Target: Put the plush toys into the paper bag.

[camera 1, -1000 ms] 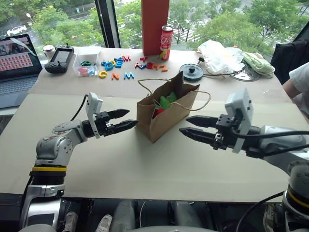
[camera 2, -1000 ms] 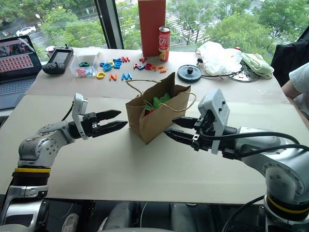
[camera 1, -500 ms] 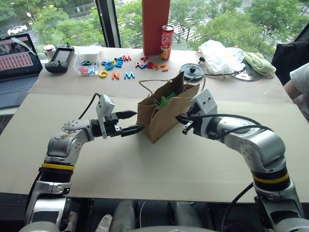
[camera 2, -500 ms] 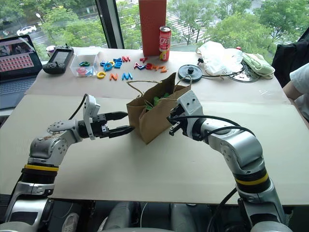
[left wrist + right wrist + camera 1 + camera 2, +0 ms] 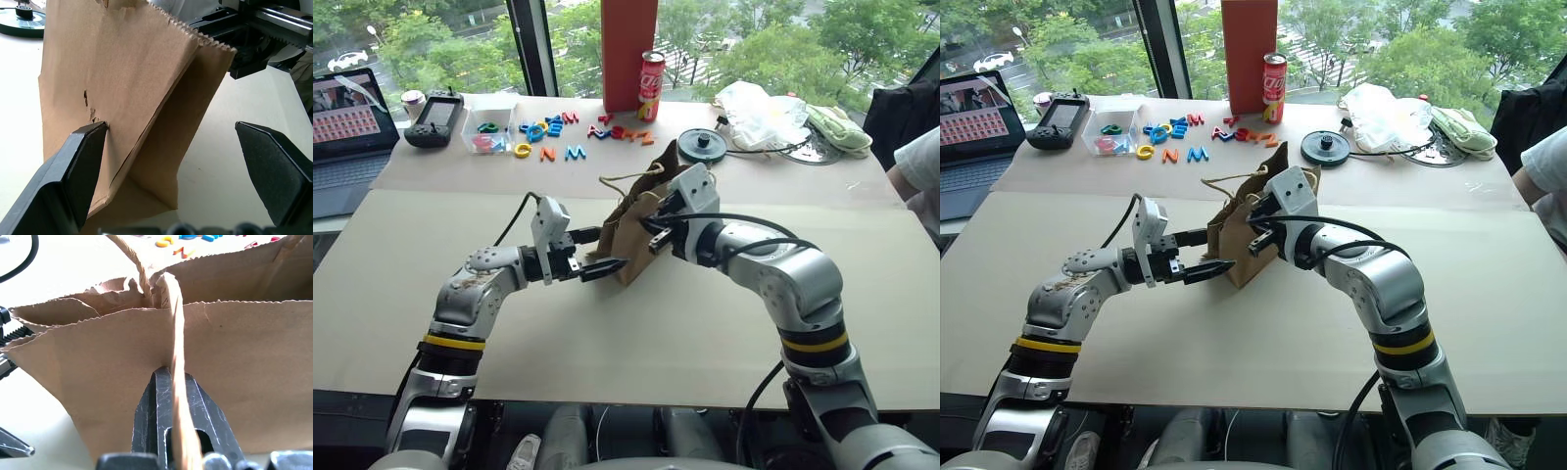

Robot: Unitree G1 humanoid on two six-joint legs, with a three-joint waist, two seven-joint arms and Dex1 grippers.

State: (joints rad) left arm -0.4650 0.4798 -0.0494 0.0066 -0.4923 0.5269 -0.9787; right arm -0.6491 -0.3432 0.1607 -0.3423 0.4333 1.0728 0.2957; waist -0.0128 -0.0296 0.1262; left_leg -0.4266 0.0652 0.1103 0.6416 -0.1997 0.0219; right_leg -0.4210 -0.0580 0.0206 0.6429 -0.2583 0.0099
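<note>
My left gripper should pinch the bag's side fold (image 5: 608, 241) and turn the bag square, since the paper bag stands crooked (image 5: 631, 241) with my right gripper at the bag's upper side.
The brown paper bag (image 5: 628, 217) stands mid-table with its twine handle (image 5: 626, 179) up and its mouth squeezed narrow. My right gripper (image 5: 650, 233) is shut at the bag's twine handle; in the right wrist view the cord runs along the closed fingers. My left gripper (image 5: 607, 248) is open at the bag's lower near corner. In the left wrist view one fingertip (image 5: 90, 142) touches the bag (image 5: 127, 73) and the other stands apart beside it. The plush toys are hidden.
At the back stand a tall red box (image 5: 628, 54), a cola can (image 5: 650, 86), coloured letters (image 5: 548, 132), a black disc (image 5: 702, 145) and a white plastic bag (image 5: 759, 113). A laptop (image 5: 347, 127) sits far left. A person's sleeve (image 5: 920, 166) is at the right edge.
My right gripper swung in from the right and shut at the bag's twine handle, squeezing the mouth so the toys no longer show. My left gripper slid right to the bag's corner.
</note>
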